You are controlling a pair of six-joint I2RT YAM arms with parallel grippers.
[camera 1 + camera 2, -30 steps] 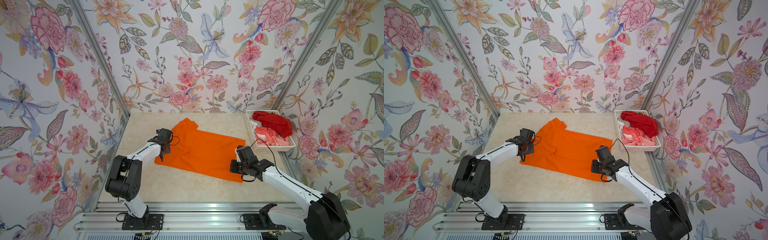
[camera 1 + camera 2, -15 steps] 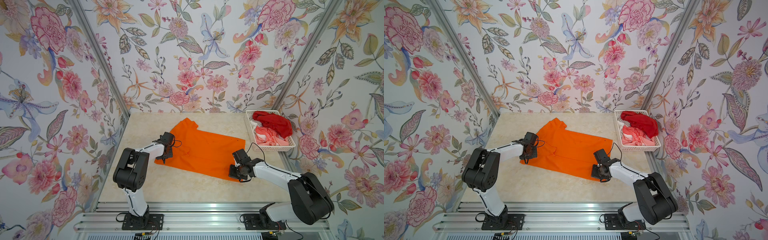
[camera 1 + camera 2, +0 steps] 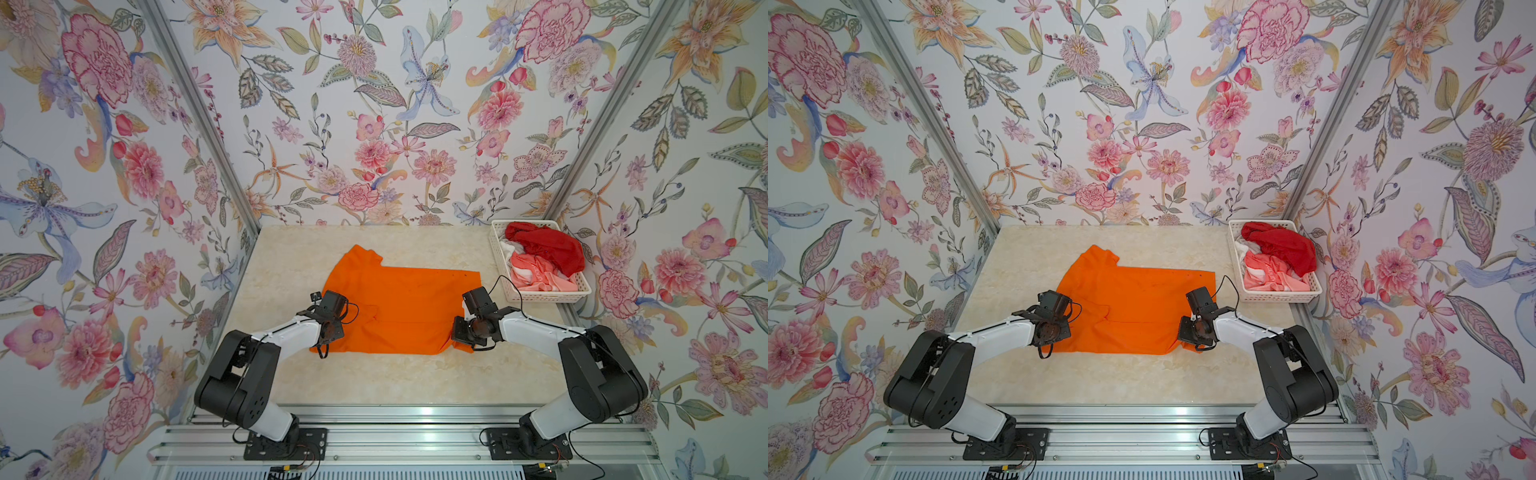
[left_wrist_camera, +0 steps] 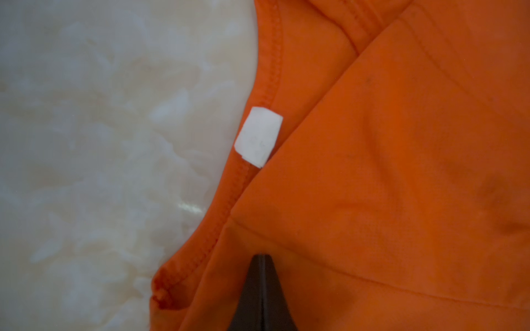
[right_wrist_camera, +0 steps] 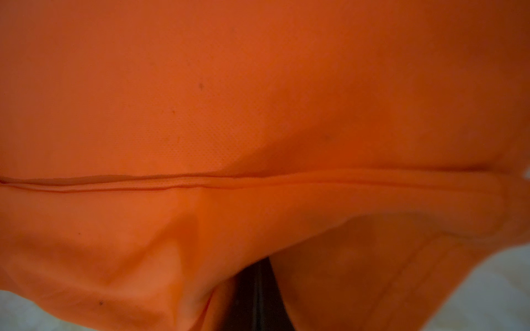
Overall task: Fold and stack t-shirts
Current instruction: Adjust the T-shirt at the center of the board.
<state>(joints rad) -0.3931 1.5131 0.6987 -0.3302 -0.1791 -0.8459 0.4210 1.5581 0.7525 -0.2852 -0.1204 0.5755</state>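
The t-shirt's sleeve pokes out beyond the orange t-shirt's far edge (image 3: 379,265), so my left gripper should leave the t-shirt's near side, grab the sleeve (image 3: 352,267) and pull it in.
The orange t-shirt (image 3: 399,307) (image 3: 1133,307) lies spread on the marble table, one sleeve pointing to the back left. My left gripper (image 3: 330,332) (image 4: 262,258) is shut on its near left part, beside the neck seam and the white label (image 4: 258,137). My right gripper (image 3: 467,332) (image 5: 258,266) is shut on the near right corner, where the cloth (image 5: 258,100) bunches over the jaws. The deep red t-shirt (image 3: 544,247) and the coral-pink-and-white t-shirt (image 3: 536,274) lie crumpled in the basket.
The white slotted basket (image 3: 540,297) (image 3: 1277,298) stands at the table's back right, close to the right arm's cable. Flowered walls close in the table on three sides. An aluminium rail with both arm bases runs along the front edge.
My left gripper has pulled toward the front and the right one has shifted slightly left, both holding the shirt. The orange t-shirt has swung from slanted to square with the table's front edge.
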